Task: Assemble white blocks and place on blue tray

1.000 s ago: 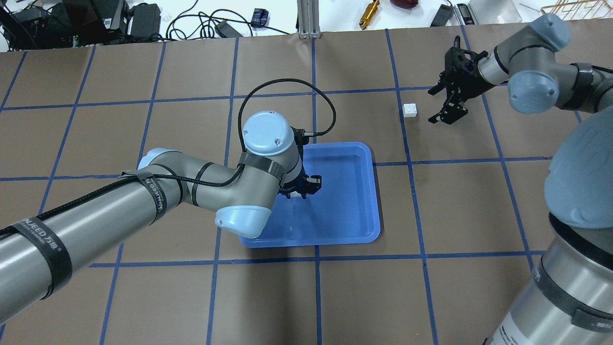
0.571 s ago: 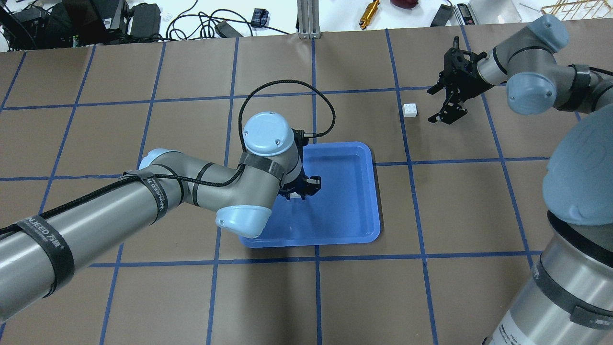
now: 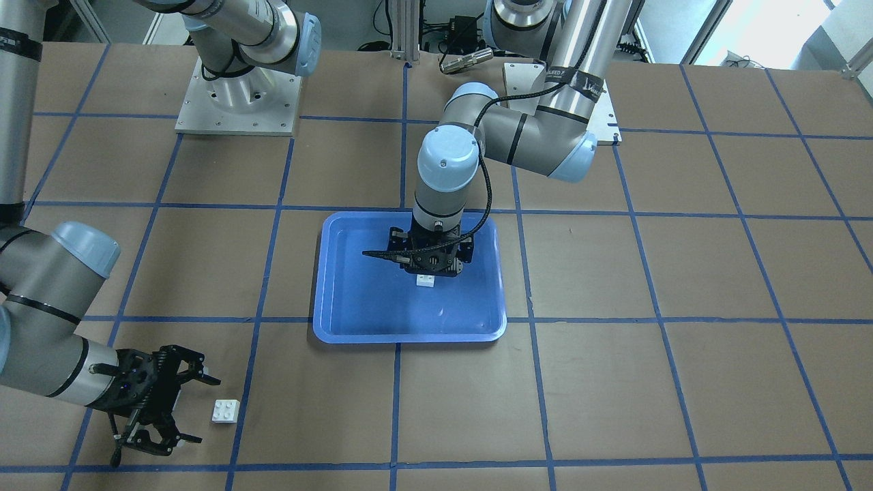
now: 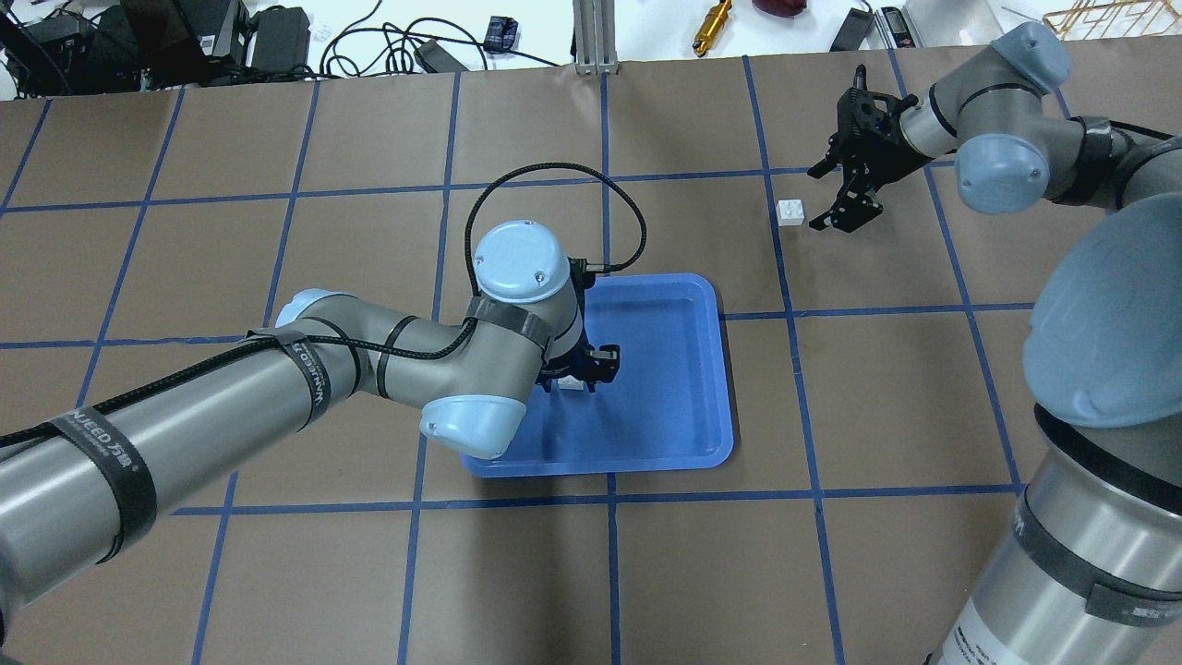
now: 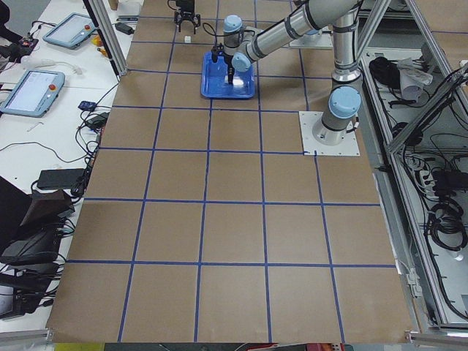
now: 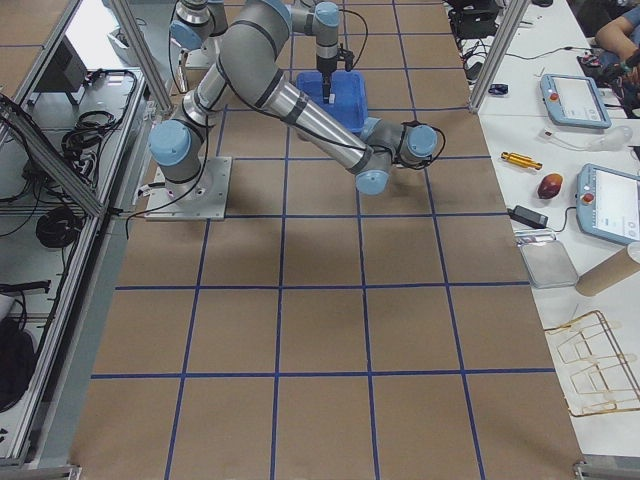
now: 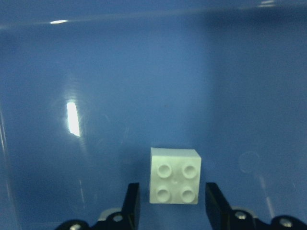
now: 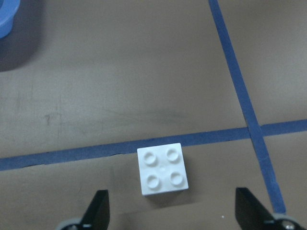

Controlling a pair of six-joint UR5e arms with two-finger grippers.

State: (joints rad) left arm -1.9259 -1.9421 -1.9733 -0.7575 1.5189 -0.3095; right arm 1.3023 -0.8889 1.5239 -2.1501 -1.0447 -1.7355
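Note:
The open fingers of my left gripper are on either side of the white block and cover its side [image 7: 198, 180] toward the second block, so next my left gripper closes and braces the opposite side [image 7: 151, 178].
The blue tray [image 4: 683, 388] lies mid-table, also in the front view [image 3: 354, 300]. One white block [image 7: 175, 182] sits studs up on the tray floor [image 3: 427, 280]. My left gripper [image 7: 173, 211] points straight down over it, open, with a finger on each side and a thin gap to the block; it also shows overhead [image 4: 577, 377]. The second white block [image 4: 790, 212] lies on the brown table right of the tray [image 8: 163, 168]. My right gripper [image 4: 814, 199] is open and empty just right of it, low over the table [image 3: 199, 409].
Blue tape lines [image 8: 240, 91] grid the brown table. Cables, tools and boxes [image 4: 711, 23] lie beyond the far edge. The left arm's wrist [image 4: 462, 425] hangs over the tray's near left corner. The tray also shows in the side views [image 5: 228, 86] [image 6: 350, 95].
My right gripper has moved left, closer to the block on the table. My left gripper has shifted slightly over the tray and a white block now shows beneath it.

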